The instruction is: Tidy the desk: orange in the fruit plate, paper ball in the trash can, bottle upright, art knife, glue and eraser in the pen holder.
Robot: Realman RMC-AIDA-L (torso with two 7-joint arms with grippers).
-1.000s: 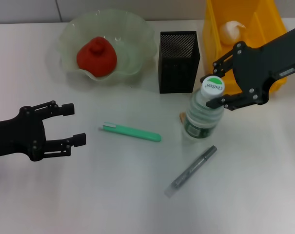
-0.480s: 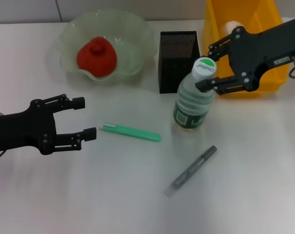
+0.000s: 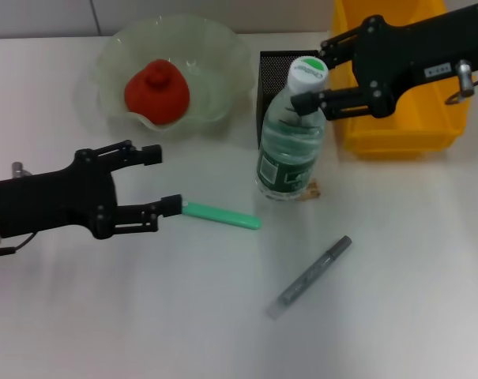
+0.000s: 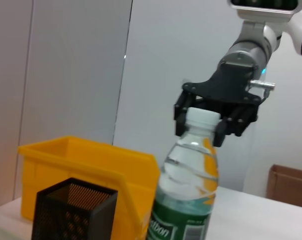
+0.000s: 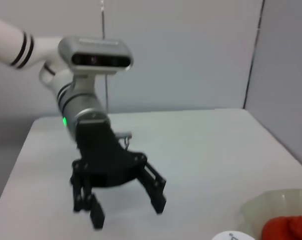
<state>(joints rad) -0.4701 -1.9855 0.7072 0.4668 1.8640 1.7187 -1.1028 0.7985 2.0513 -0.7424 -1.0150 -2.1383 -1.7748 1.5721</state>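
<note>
The bottle in my right gripper [image 3: 288,154] is in the way of the pen holder. My left gripper should move back while I put the bottle in front of the fruit plate [image 3: 186,163].
The bottle [image 3: 288,146] stands upright in front of the pen holder [image 3: 280,67], hiding part of it. My right gripper [image 3: 314,73] is shut on the bottle's cap, as the left wrist view also shows around the bottle [image 4: 186,190]. The orange [image 3: 156,88] lies in the fruit plate [image 3: 112,59]. My left gripper [image 3: 163,178] is open, its near fingertip at the end of the green art knife [image 3: 223,215]. The tan eraser [image 3: 311,189] sits by the bottle's base. A grey pen-shaped glue [image 3: 311,275] lies nearer me. My right arm hides the paper ball.
The yellow trash can [image 3: 397,134] stands at the back right under my right arm, close beside the pen holder [image 4: 73,212]. The right wrist view shows my left gripper [image 5: 127,209] on the white table [image 3: 412,260].
My right gripper carried the bottle left and back, in front of the pen holder, uncovering the eraser. My left gripper moved right up to the art knife's end.
</note>
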